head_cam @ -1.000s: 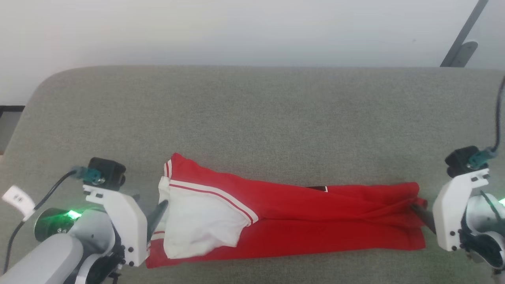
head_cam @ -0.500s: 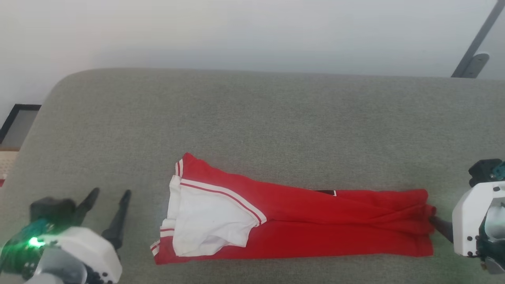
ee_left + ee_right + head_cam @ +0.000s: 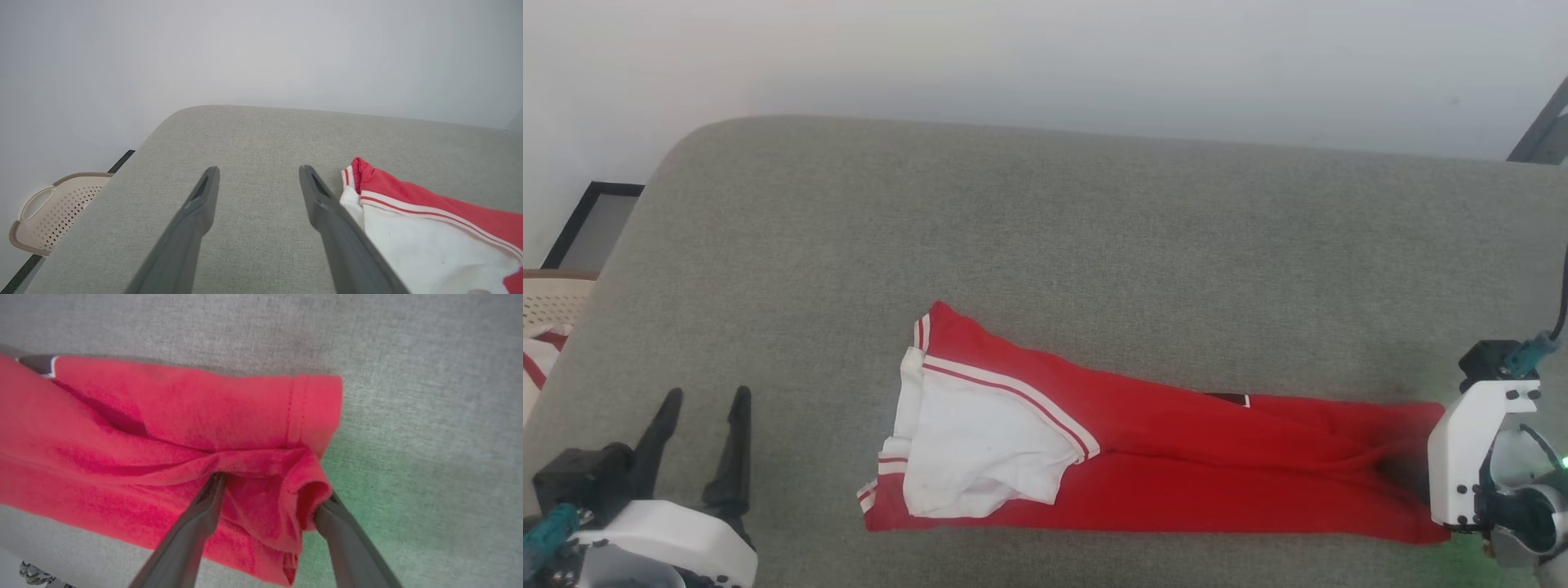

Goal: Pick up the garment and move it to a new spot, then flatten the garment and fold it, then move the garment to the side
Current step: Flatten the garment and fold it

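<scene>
The garment's top edge shows a sliver of black lettering [image 3: 1228, 398], so the garment's bottom side will bring up more lettering when I fold the hem [image 3: 1434, 529] over.
The garment [image 3: 1176, 465] lies on the grey cushion [image 3: 1045, 245], folded into a long red strip. Its white sleeve with striped trim is at the left end, and a sliver of black lettering shows at the top edge. My left gripper [image 3: 707, 396] is open at the lower left, fingers pointing up, well left of the garment. In the left wrist view the left gripper [image 3: 259, 171] holds nothing, and the garment [image 3: 429, 228] lies just right of its right finger. My right gripper [image 3: 269, 494] is open at the hem end of the garment [image 3: 163, 428], with a bunched fold between its spread fingers.
A beige perforated basket [image 3: 53, 208] stands beyond the cushion's left edge, also seen as the basket [image 3: 547, 302] with red-and-white cloth in it. A white wall runs behind the cushion. A grey bar [image 3: 1539, 131] leans at the upper right. Bare cushion surrounds the garment.
The head camera has shifted. My left gripper has left the garment's sleeve end and drawn back to the lower left, fingers now pointing up. My right gripper stays at the hem end.
</scene>
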Controlling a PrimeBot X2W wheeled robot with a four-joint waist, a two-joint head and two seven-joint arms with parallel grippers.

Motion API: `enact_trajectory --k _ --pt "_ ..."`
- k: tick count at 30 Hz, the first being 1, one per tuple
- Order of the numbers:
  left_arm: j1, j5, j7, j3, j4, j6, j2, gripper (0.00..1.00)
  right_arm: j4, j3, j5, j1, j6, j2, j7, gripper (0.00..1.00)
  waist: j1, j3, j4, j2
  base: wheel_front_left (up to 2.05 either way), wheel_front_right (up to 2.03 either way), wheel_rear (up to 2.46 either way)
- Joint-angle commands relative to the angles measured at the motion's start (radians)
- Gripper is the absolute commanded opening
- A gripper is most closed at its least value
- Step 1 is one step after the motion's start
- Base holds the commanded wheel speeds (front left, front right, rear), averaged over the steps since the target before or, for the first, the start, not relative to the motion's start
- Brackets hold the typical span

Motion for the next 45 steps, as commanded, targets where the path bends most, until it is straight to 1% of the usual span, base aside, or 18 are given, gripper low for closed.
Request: enact_trajectory --k 1,2,3,4,5,7,11,13,20,22,23,26,32,36,39,43,45 --pt "0.014 0.028 -0.008 0.020 0.003 -0.014 -0.020 1.00 0.027 0.014 0.004 -0.018 -0.002 -0.001 -0.010 1.00 0.0000 0.004 0.005 -0.0001 0.00 0.00 0.00" --pt "0.014 0.041 -0.007 0.038 0.003 -0.021 -0.032 1.00 0.046 0.022 0.009 -0.024 -0.002 0.001 -0.017 1.00 0.0000 0.004 0.007 -0.0001 0.00 0.00 0.00" --pt "0.018 0.047 -0.006 0.053 0.005 -0.030 -0.045 1.00 0.065 0.034 0.012 -0.029 -0.001 0.001 -0.020 0.96 0.0000 0.006 0.008 -0.0001 0.00 0.00 0.00" --pt "0.024 0.062 -0.006 0.066 0.008 -0.038 -0.056 1.00 0.081 0.051 0.012 -0.036 -0.001 -0.001 -0.027 0.42 0.0000 0.007 0.009 -0.0001 0.00 0.00 0.00" --pt "0.026 0.077 -0.007 0.081 0.008 -0.048 -0.070 1.00 0.100 0.067 0.015 -0.040 -0.001 -0.003 -0.030 0.00 0.0000 0.008 0.010 -0.0001 0.00 0.00 0.00" --pt "0.028 0.107 -0.007 0.116 0.002 -0.076 -0.098 1.00 0.128 0.099 0.026 -0.050 -0.001 -0.008 -0.042 0.00 0.0000 0.010 0.013 -0.0001 0.00 0.00 0.00" --pt "0.035 0.158 -0.007 0.174 0.015 -0.116 -0.149 1.00 0.184 0.119 0.058 -0.079 -0.002 -0.020 -0.080 0.00 0.0000 0.012 0.016 -0.0001 0.00 0.00 0.00" --pt "0.041 0.167 -0.007 0.203 0.024 -0.134 -0.172 1.00 0.202 0.129 0.073 -0.097 -0.002 -0.024 -0.094 0.00 0.0000 0.012 0.014 -0.0001 0.00 0.00 0.00" --pt "0.056 0.223 -0.007 0.269 0.048 -0.190 -0.228 1.00 0.250 0.142 0.094 -0.143 -0.003 -0.072 -0.158 0.00 0.0000 0.012 -0.006 -0.0001 0.00 0.00 0.00" --pt "0.054 0.233 -0.007 0.276 0.051 -0.204 -0.240 1.00 0.263 0.140 0.089 -0.153 -0.003 -0.096 -0.174 0.00 0.0000 0.014 -0.015 -0.0001 0.00 0.00 0.00" --pt "0.054 0.233 -0.007 0.276 0.051 -0.204 -0.240 1.00 0.263 0.140 0.089 -0.153 -0.003 -0.096 -0.174 0.00 0.0000 0.014 -0.015 -0.0001 0.00 0.00 0.00" --pt "0.048 0.254 -0.007 0.298 0.053 -0.220 -0.256 1.00 0.289 0.130 0.077 -0.176 -0.003 -0.133 -0.203 0.00 0.0000 0.017 -0.028 -0.0001 0.00 0.00 0.00" --pt "0.049 0.283 -0.007 0.329 0.066 -0.249 -0.285 1.00 0.371 0.095 0.040 -0.220 -0.002 -0.209 -0.275 0.00 0.0000 0.016 -0.057 -0.0001 0.00 0.00 0.00" --pt "0.048 0.291 -0.007 0.351 0.075 -0.271 -0.297 1.00 0.424 0.091 0.018 -0.245 -0.002 -0.227 -0.308 0.00 0.0000 0.007 -0.076 -0.0001 0.00 0.00 0.00" --pt "0.050 0.298 -0.007 0.365 0.082 -0.287 -0.308 1.00 0.444 0.106 0.014 -0.254 -0.002 -0.231 -0.319 0.00 0.0000 -0.005 -0.088 -0.0001 0.00 0.00 0.00" --pt "0.056 0.310 -0.007 0.378 0.094 -0.306 -0.321 1.00 0.443 0.129 0.025 -0.245 -0.002 -0.230 -0.326 0.00 0.0000 -0.025 -0.099 -0.0001 0.00 0.00 0.00" --pt "0.063 0.315 -0.007 0.384 0.105 -0.315 -0.328 1.00 0.412 0.155 0.043 -0.227 -0.002 -0.225 -0.320 0.00 0.0000 -0.041 -0.102 -0.0001 0.00 0.00 0.00"
